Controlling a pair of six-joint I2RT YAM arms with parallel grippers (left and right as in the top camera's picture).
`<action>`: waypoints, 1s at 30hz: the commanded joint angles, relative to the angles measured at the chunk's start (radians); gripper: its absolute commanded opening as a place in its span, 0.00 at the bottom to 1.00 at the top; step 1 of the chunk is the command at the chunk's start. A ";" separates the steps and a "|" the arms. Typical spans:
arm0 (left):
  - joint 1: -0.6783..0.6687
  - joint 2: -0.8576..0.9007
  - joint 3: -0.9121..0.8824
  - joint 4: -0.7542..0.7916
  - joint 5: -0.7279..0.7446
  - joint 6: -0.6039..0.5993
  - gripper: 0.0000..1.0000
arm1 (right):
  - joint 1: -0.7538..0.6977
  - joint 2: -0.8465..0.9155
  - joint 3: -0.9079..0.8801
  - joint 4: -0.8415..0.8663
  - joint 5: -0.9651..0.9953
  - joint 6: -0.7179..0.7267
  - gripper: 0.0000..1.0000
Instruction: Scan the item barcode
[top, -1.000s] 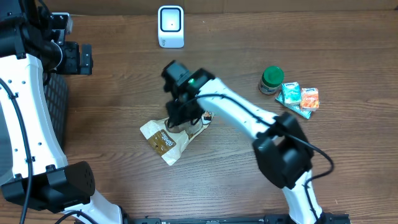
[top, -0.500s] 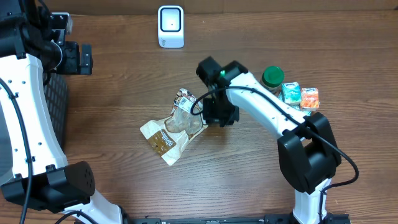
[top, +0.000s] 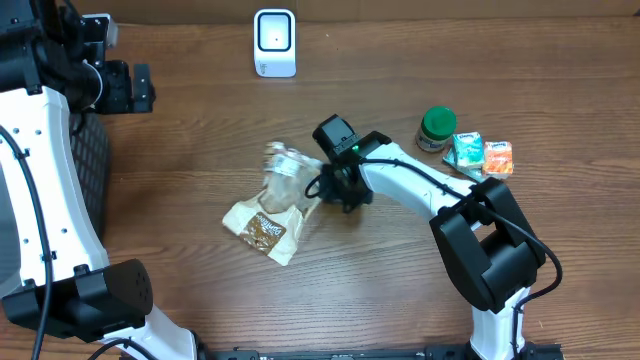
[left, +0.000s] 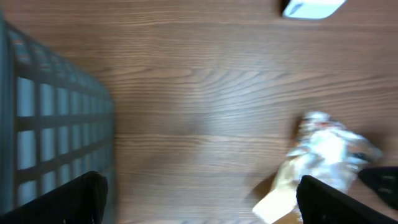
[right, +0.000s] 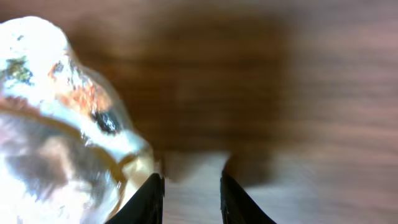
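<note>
The snack bag bulges (top: 301, 198) outside my right gripper's fingers, so my left gripper should steady the clear plastic top (top: 284, 166) before my right gripper takes the bag's edge.
The item is a tan snack bag (top: 266, 214) with a crumpled clear plastic top, lying on the wooden table left of centre. In the right wrist view the bag (right: 59, 118) bulges just left of my right gripper (right: 191, 199). Its two fingers stand a narrow gap apart, with only bare table between them. From overhead, the right gripper (top: 322, 190) sits low at the bag's right edge. A white barcode scanner (top: 274, 42) stands at the back. My left gripper (top: 125, 88) hovers far left, wide open and holding nothing; its wrist view shows the bag (left: 323, 149) and scanner (left: 311, 7).
A green-lidded jar (top: 437, 128), a teal packet (top: 467, 152) and an orange packet (top: 498, 158) lie at the right. A grey plastic basket (top: 90, 170) stands along the left edge, and the same basket (left: 50, 137) shows in the left wrist view.
My right gripper left its place over the bag, moved right and came down low at the bag's right edge, jaws narrower. The bag's clear top rose and shifted left. The left arm barely moved.
</note>
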 joint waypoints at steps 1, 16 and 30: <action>-0.002 0.003 0.005 0.003 0.129 -0.097 1.00 | 0.030 0.013 -0.006 0.107 -0.058 -0.084 0.28; -0.034 0.010 -0.090 -0.004 0.243 -0.088 0.74 | -0.090 -0.058 0.114 0.041 -0.134 -0.091 0.28; -0.357 0.010 -0.497 0.282 0.241 -0.156 0.04 | -0.346 -0.150 0.101 -0.191 -0.172 -0.143 0.32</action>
